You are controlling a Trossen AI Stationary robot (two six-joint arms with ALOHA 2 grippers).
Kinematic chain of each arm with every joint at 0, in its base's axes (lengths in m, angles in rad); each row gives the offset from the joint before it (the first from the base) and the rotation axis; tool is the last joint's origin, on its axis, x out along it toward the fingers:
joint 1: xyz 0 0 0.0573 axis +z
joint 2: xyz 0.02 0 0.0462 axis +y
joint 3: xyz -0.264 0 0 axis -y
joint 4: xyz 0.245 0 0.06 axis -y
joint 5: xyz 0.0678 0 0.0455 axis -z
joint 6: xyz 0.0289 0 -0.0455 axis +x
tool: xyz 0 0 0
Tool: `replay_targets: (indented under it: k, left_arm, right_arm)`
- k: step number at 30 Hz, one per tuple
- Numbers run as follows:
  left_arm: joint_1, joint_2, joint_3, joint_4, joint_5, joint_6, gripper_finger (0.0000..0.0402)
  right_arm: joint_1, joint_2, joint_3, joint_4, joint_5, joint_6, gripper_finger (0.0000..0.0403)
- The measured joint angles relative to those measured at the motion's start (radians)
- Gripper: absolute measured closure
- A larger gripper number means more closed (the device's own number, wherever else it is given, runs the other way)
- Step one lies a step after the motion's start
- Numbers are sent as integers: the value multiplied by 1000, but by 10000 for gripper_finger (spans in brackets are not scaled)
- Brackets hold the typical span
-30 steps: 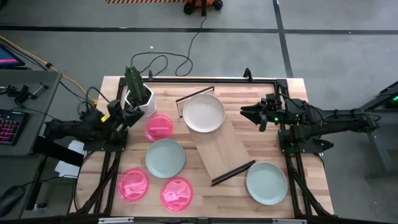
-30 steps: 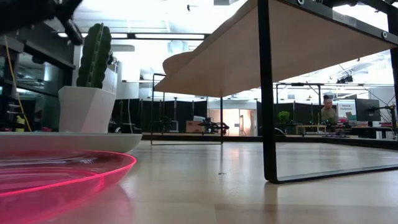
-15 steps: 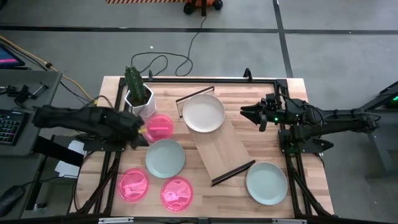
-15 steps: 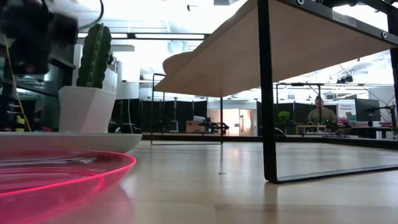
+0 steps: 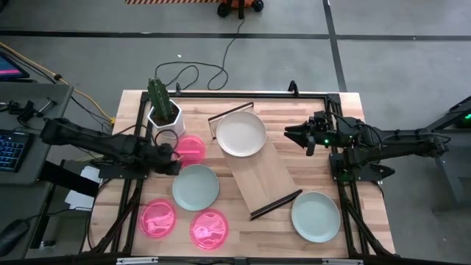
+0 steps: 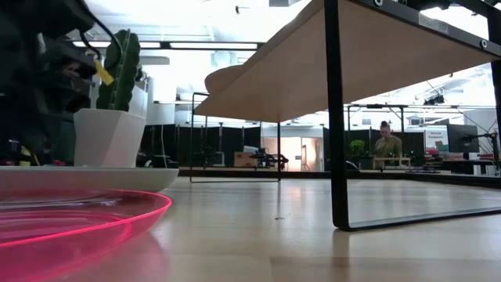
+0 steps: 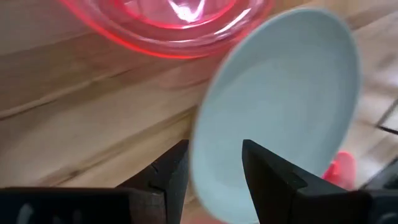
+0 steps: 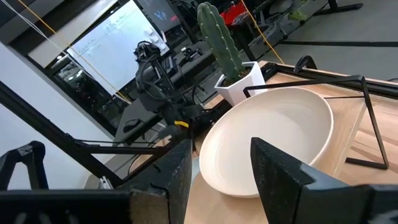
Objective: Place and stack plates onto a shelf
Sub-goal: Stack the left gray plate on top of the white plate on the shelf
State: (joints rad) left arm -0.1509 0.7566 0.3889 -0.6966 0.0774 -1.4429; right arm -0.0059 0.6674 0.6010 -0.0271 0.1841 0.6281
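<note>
The green plate (image 5: 196,188) should almost cover the white plate (image 5: 241,133) when I stack it with my left gripper, because the plates' round rims look equally wide.
My left gripper (image 5: 169,158) (image 7: 214,167) is open over the table's left part, between a pink plate (image 5: 190,149) and a sage-green plate (image 5: 196,186). That green plate's rim (image 7: 198,140) shows between the fingers, and no touch shows. The shelf (image 5: 261,173) lies slantwise mid-table, with a white plate (image 5: 241,133) (image 8: 273,146) resting on its far end. My right gripper (image 5: 291,134) (image 8: 221,168) waits open to the right of the white plate. Another green plate (image 5: 316,216) and two more pink plates (image 5: 157,218) (image 5: 209,228) lie near the front edge.
A white pot with a cactus (image 5: 163,110) (image 6: 109,133) stands at the far left, just behind my left gripper. The shelf's dark brackets (image 5: 276,204) (image 5: 230,112) hold it up at its two ends. Bare wood lies between the shelf and the right green plate.
My left gripper has swung away from the cactus pot toward the table's near edge and somewhat to the right, ending between the pink plate and the green plate. No plate has moved.
</note>
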Motion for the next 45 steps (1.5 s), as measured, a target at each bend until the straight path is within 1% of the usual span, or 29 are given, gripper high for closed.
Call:
replay_targets:
  k: [8, 16, 24, 27, 30, 32, 34, 35, 40, 42, 45]
  left_arm:
    - [0, 113, 0, 32, -10, -4, 261]
    - [0, 211, 0, 144, -1, 4, 261]
    - [-1, 290, 0, 150, 18, 4, 262]
    - [-1, 307, 0, 151, 17, 4, 273]
    - [-5, 311, 0, 160, 17, 5, 303]
    - [-12, 310, 0, 176, 22, 21, 336]
    - [-15, 303, 0, 178, 52, 40, 376]
    - [-15, 300, 1, 179, 64, 48, 388]
    - [-14, 243, 1, 167, 131, 70, 395]
    - [-15, 197, 1, 169, 160, 76, 397]
    - [-14, 115, 1, 168, 233, 84, 398]
  right_arm:
    - [0, 0, 0, -28, 0, 0, 256]
    - [0, 0, 0, -44, 0, 0, 256]
    - [0, 0, 0, -52, 0, 0, 256]
    - [0, 0, 0, -52, 0, 0, 256]
    - [0, 0, 0, -54, 0, 0, 256]
    - [0, 0, 0, -56, 0, 0, 256]
    - [0, 0, 0, -60, 0, -1, 256]
    - [0, 0, 0, -61, 0, -4, 256]
    - [0, 0, 0, -61, 0, -8, 256]
    - [0, 0, 0, -61, 0, -8, 256]
    - [0, 0, 0, -61, 0, -8, 256]
